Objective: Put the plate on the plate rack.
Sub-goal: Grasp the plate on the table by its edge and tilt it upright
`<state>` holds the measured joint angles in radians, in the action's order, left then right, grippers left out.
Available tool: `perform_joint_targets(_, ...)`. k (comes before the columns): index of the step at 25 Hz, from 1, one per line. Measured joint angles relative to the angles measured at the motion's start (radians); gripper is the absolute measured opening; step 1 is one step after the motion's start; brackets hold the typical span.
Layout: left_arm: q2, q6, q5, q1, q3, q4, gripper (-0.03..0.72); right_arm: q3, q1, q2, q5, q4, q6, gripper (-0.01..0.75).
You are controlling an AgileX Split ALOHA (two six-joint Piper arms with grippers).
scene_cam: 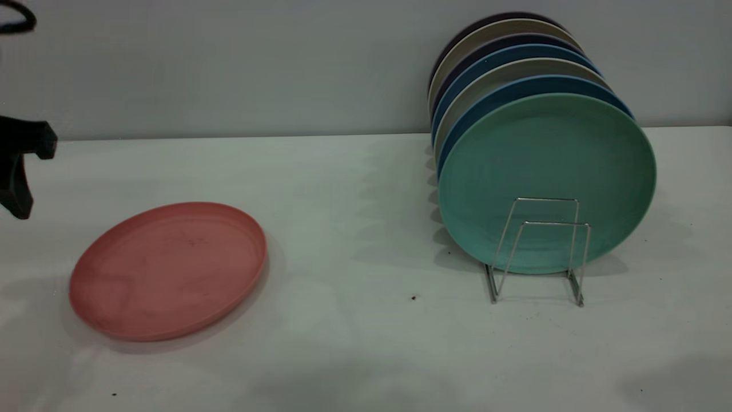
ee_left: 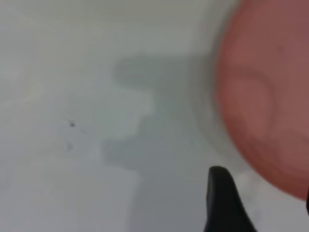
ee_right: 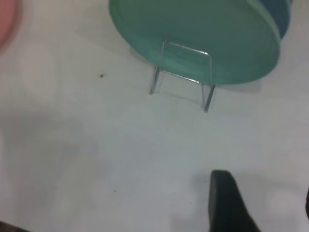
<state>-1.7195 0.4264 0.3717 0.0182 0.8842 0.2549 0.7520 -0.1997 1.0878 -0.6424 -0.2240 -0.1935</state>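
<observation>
The salmon-pink plate (scene_cam: 168,272) sits apart from the other plates with its rim next to the open left gripper, so the robot should keep moving down until that gripper's fingers straddle that rim (scene_cam: 90,250).
The salmon-pink plate (scene_cam: 168,269) lies flat on the white table at the front left. It also shows in the left wrist view (ee_left: 265,96). The wire plate rack (scene_cam: 540,246) stands at the right with its two front loops empty. My left gripper (ee_left: 263,203) is open and empty, hovering just off the pink plate's edge. Its black body (scene_cam: 17,171) shows at the far left edge of the exterior view. My right gripper (ee_right: 263,205) is open and empty, above bare table in front of the rack (ee_right: 183,72). It is out of the exterior view.
A mint-green plate (scene_cam: 546,177) stands upright in the rack, with several blue, grey and dark plates (scene_cam: 503,63) stacked behind it toward the back wall. Bare table lies between the pink plate and the rack, with a small dark speck (scene_cam: 413,297) on it.
</observation>
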Motion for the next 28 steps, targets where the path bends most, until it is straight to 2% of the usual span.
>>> perform_joint_targets(3, -0.085, -0.05, 0.012, -0.032, 0.066, 0.0, 0.445, 0.0, 0.0, 0.056, 0.053, -0.048, -0.035, 0.407)
perform_joint_targets(9, -0.241, -0.138, 0.039, -0.036, 0.182, -0.011, 0.445, 0.0, 0.0, 0.156, 0.146, -0.165, -0.133, 0.407)
perform_joint_targets(19, -0.432, -0.199, 0.1, -0.036, 0.359, -0.023, 0.445, 0.009, 0.0, 0.236, 0.205, -0.265, -0.225, 0.407)
perform_joint_targets(28, -0.528, -0.232, 0.103, -0.036, 0.44, -0.065, 0.391, 0.009, 0.0, 0.236, 0.239, -0.269, -0.227, 0.407)
